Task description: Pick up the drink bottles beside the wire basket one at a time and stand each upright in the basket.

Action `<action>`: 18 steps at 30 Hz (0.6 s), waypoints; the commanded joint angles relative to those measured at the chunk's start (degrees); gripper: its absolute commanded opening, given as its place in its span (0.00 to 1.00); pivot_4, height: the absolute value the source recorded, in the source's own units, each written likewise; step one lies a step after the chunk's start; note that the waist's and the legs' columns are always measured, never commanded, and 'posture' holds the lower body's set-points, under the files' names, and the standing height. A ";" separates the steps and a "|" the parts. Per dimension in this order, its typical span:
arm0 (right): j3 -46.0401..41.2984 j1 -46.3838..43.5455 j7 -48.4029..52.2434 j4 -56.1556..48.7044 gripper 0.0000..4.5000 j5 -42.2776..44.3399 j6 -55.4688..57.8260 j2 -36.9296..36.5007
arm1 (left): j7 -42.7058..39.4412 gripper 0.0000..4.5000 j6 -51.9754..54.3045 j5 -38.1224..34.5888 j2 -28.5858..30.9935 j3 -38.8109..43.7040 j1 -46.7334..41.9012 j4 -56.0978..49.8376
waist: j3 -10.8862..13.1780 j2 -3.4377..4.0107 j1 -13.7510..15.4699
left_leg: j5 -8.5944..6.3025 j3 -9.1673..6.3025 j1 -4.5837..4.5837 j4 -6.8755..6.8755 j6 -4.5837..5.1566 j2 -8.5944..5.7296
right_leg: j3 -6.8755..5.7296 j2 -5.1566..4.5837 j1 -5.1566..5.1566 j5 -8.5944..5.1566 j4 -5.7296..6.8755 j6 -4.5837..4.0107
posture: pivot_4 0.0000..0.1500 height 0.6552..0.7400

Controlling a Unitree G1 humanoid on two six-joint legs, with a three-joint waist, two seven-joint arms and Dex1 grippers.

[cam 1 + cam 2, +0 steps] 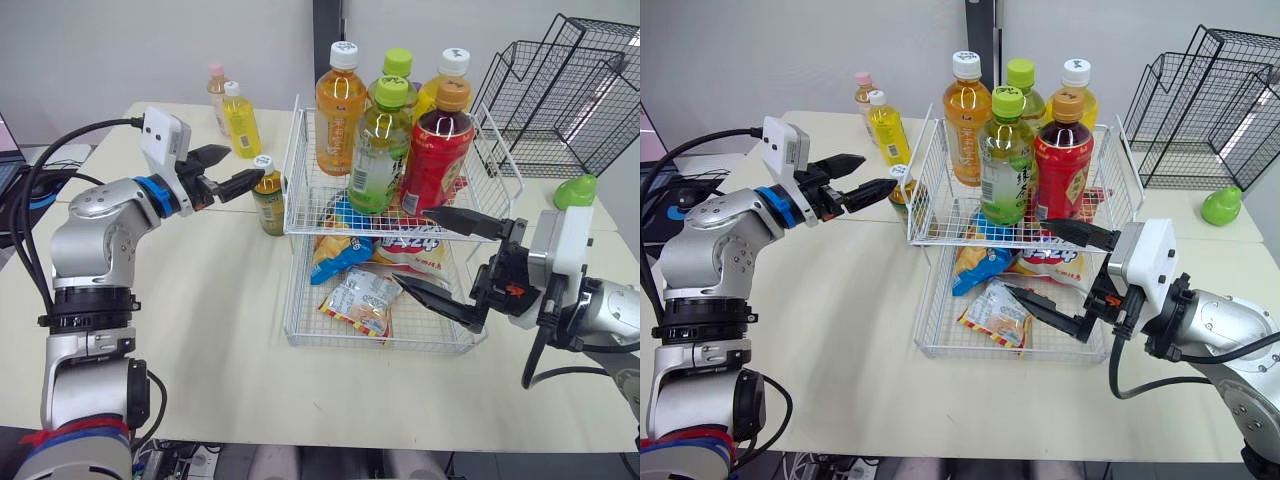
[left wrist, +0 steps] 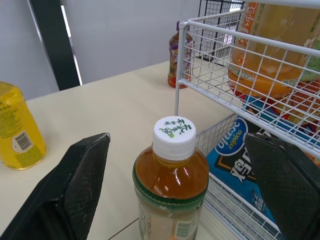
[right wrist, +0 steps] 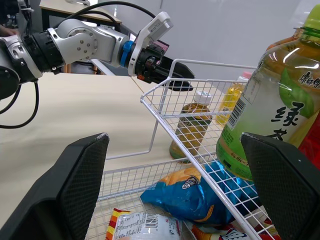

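Note:
My left gripper will lift the brown tea bottle (image 1: pixel 269 205) by the neck, just under the white cap (image 2: pixel 174 139), because the bottle stands upright between my open fingers with its neck free to grip.
A white two-tier wire basket (image 1: pixel 297 165) stands mid-table. Its upper tier holds several upright bottles, among them a green tea bottle (image 1: pixel 379 150) and a red one (image 1: pixel 437 150). Just left of the basket stands a small brown tea bottle (image 1: pixel 267 196) with a white cap. My left gripper (image 1: pixel 232 168) is open at its cap height, and in the left wrist view the bottle (image 2: pixel 172 185) stands between the spread fingers (image 2: pixel 75 185), touching neither. A yellow bottle (image 1: pixel 241 120) and a pink-capped bottle (image 1: pixel 216 92) stand further back left. My right gripper (image 1: pixel 414 250) is open at the basket's front right, holding nothing.
Snack packs (image 1: pixel 358 301) and a blue bag (image 1: pixel 336 255) lie in the basket's lower tier. Black wire racks (image 1: pixel 570 90) stand at the back right, with a green pear-shaped object (image 1: pixel 575 190) in front of them. Cables loop along my left arm.

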 commanded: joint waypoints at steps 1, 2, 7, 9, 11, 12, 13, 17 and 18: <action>-1.13 -0.31 -4.46 -5.18 1.00 0.86 1.59 0.08 | 2.22 0.99 -0.10 0.42 -1.33 -0.77 0.10 -3.56 | 0.00 0.00 0.03 | 0.00 0.00 0.00 0.00 0.00 0.00 | 0.00 0.00 0.00 0.00 0.00 0.00 | 1.00 0.95; -0.82 -0.13 -5.34 -5.94 1.00 0.61 2.08 -0.01 | 2.95 0.99 -0.11 0.66 -1.83 -0.97 0.22 -3.63 | 0.00 0.00 0.04 | 0.00 -0.01 0.00 0.00 0.00 0.00 | -0.01 0.00 0.02 0.00 0.00 0.00 | 1.00 0.95; 0.01 0.63 -8.23 -8.70 1.00 0.32 4.01 -0.16 | 8.05 0.99 -1.10 2.95 -5.13 -2.10 -0.91 -1.88 | 0.00 0.00 0.02 | 0.00 0.00 0.01 0.02 0.00 -0.02 | 0.01 -0.02 0.03 0.00 0.00 0.00 | 1.00 0.95; 0.29 0.31 -9.16 -9.08 1.00 0.48 4.43 0.23 | 10.01 0.99 -1.85 4.10 -6.31 -2.62 -1.41 -0.98 | 0.00 0.00 0.02 | 0.00 0.00 0.01 0.02 0.00 -0.04 | 0.01 0.00 0.03 0.00 0.00 0.00 | 1.00 0.95; 0.56 -0.15 -9.94 -9.23 1.00 0.40 4.68 0.50 | 11.76 0.99 -2.25 4.75 -7.52 -2.68 -1.97 -0.20 | 0.00 0.00 0.01 | 0.00 -0.01 0.00 0.02 0.00 -0.04 | 0.00 0.00 0.03 0.00 0.00 0.00 | 1.00 0.95; 0.69 -0.39 -10.26 -9.24 1.00 0.27 4.74 0.59 | 12.50 0.99 -2.27 4.85 -8.12 -2.66 -2.30 0.22 | 0.00 0.00 0.01 | 0.00 0.00 0.00 0.02 0.00 -0.05 | 0.01 0.00 0.03 0.00 0.00 0.00 | 1.00 0.95; 0.81 -0.63 -10.54 -9.20 1.00 0.22 4.80 0.64 | 13.04 0.99 -2.44 4.99 -8.56 -2.68 -2.58 0.63 | 0.00 0.00 0.02 | 0.00 0.01 0.01 0.02 0.00 -0.05 | 0.02 0.00 0.03 0.00 0.00 0.00 | 1.00 0.95; 1.08 -1.02 -11.05 -9.04 1.00 -0.05 4.98 0.76 | 14.10 0.99 -3.10 5.33 -10.00 -2.97 -3.40 1.74 | 0.00 0.00 0.01 | 0.00 0.00 0.00 0.01 0.00 -0.05 | 0.01 0.00 0.02 0.00 0.00 0.00 | 1.00 0.95; 1.14 -1.08 -11.12 -9.01 1.00 -0.09 5.00 0.76 | 14.32 0.99 -3.33 5.41 -10.26 -3.03 -3.63 2.04 | 0.00 0.00 0.01 | 0.00 0.00 0.00 0.01 0.00 -0.05 | 0.01 0.00 0.02 0.00 0.00 0.00 | 1.00 0.95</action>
